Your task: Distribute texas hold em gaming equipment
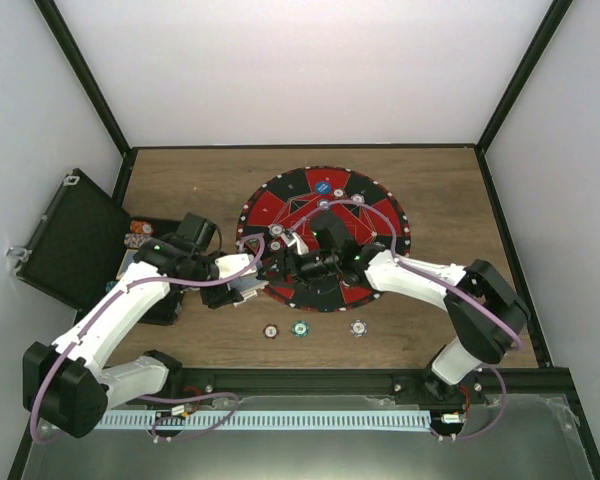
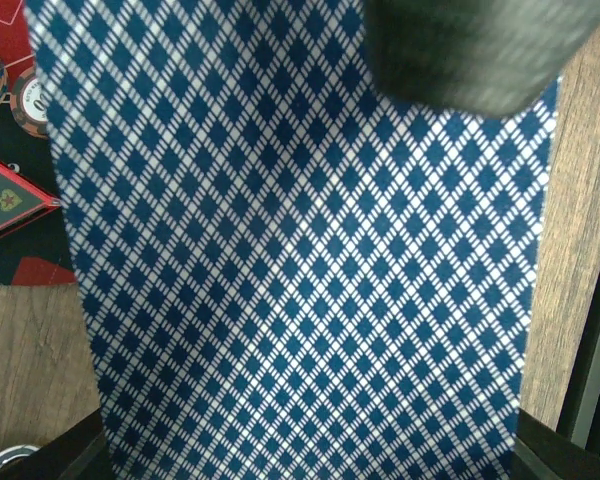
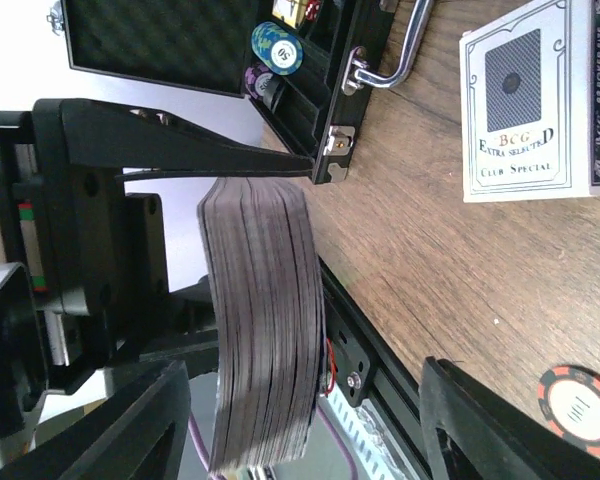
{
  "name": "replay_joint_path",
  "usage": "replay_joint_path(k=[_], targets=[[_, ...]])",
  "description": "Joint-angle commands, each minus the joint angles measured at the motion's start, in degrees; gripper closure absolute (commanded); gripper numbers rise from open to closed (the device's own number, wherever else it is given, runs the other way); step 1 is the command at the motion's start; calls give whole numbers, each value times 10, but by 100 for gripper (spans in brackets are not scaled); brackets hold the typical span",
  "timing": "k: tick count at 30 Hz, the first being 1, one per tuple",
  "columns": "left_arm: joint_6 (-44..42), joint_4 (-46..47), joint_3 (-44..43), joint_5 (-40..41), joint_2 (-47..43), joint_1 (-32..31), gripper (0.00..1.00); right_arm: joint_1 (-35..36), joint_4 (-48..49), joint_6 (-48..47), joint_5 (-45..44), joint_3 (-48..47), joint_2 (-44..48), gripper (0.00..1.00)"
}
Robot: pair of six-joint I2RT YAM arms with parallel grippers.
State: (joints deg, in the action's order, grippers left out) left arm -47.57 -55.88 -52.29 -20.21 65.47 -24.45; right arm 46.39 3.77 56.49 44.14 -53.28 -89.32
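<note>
My left gripper needs to open and take the deck flatter, because the deck's far end point(image 2: 210, 45) tilts up in that gripper. My right gripper should hold that end point(image 2: 300, 110) meanwhile.
A thick deck of playing cards point(image 3: 265, 320) is held tilted with its back facing up in my left gripper point(image 1: 242, 280), which is shut on it near the left rim of the round red-and-black mat point(image 1: 370, 215). The deck's blue diamond back point(image 2: 300, 260) fills the left wrist view. My right gripper point(image 3: 305, 420) is open and straddles the deck's end, with a wide gap to its right finger point(image 3: 490, 420). Three poker chips point(image 1: 299, 327) lie in a row on the wood in front of the mat. A blue disc point(image 1: 325, 186) sits on the mat's far side.
The black hinged case point(image 1: 75, 240) lies open at the left with chips point(image 3: 277, 47) inside. A card box point(image 3: 535, 95) rests on the wood beside it. A red-and-black chip point(image 3: 580, 405) is near the table's front rail point(image 1: 310, 380).
</note>
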Motion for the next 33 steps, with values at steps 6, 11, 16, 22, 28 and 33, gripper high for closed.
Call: replay_joint_path(k=[6,11,16,22,28,33], targets=[[-10,4,-6,-5,-18,-6,96,16,52,26,41,-60,-61,44],[-12,10,-3,-4,-23,-7,96,23,79,45,54,-73,-92,56],[-9,29,4,4,-29,-7,72,26,109,67,60,-62,-96,84],[8,64,16,-20,-55,-5,0,26,134,85,63,-40,-87,94],[2,53,-5,-64,-59,-6,0,26,169,105,74,-15,-79,94],[-13,47,0,-97,-60,-6,0,28,195,123,82,-13,-75,93]])
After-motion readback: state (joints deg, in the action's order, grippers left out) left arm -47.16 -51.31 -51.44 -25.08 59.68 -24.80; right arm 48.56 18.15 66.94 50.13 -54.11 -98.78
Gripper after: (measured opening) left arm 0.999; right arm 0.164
